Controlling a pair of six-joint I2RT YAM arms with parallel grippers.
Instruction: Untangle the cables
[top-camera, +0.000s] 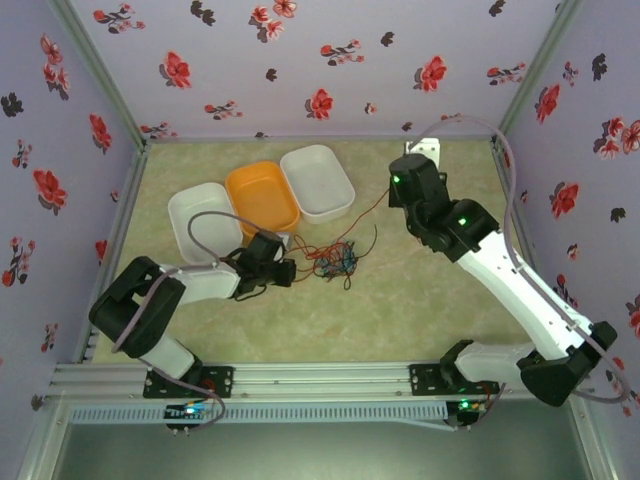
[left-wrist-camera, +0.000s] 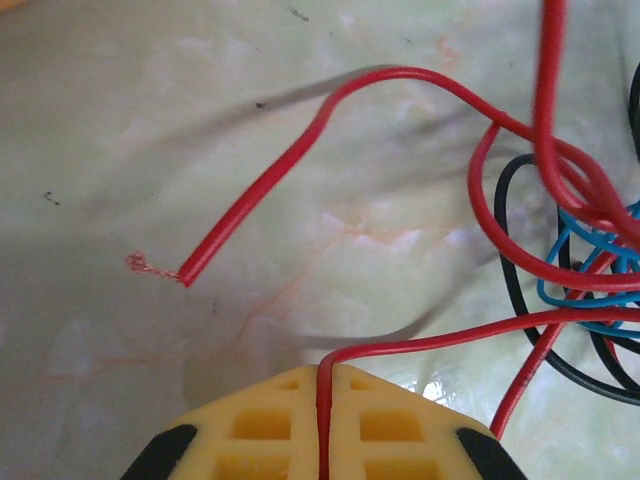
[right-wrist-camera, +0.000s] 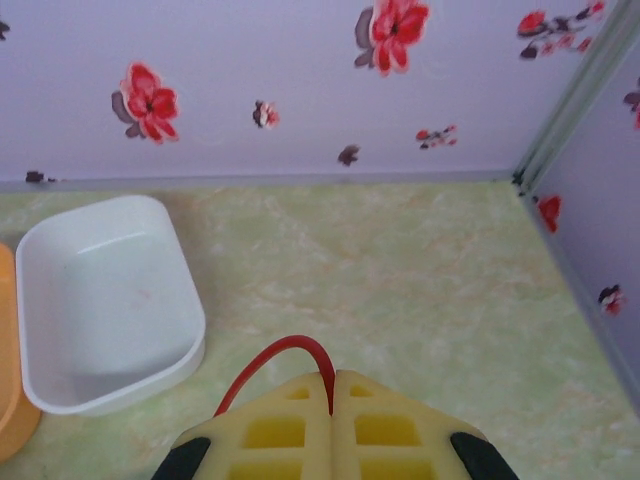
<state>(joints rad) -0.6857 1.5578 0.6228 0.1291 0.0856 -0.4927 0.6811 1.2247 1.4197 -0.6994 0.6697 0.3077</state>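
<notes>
The red cable drawn from the tangle is held to the right of the white tub, so my right gripper should swing left and let the cable down into that tub (top-camera: 318, 182).
The cables (top-camera: 335, 262) lie as a small tangle of red, black and blue wires on the table's middle. My left gripper (top-camera: 290, 270) sits just left of the tangle. In the left wrist view its yellow fingertips (left-wrist-camera: 323, 368) are shut on a red cable (left-wrist-camera: 440, 343) that runs right into the knot with blue (left-wrist-camera: 580, 300) and black (left-wrist-camera: 505, 260) wires. Another red wire's bare end (left-wrist-camera: 185, 275) rests loose on the table. My right gripper (top-camera: 428, 150) is far back right, shut (right-wrist-camera: 333, 375) on a red cable (right-wrist-camera: 290, 345) that loops out to the left.
Three tubs stand at the back left: a white one (top-camera: 205, 222), an orange one (top-camera: 262, 197) and another white one (top-camera: 318, 182). Flowered walls enclose the table on three sides. The right wrist view has the white tub (right-wrist-camera: 100, 300) to its left.
</notes>
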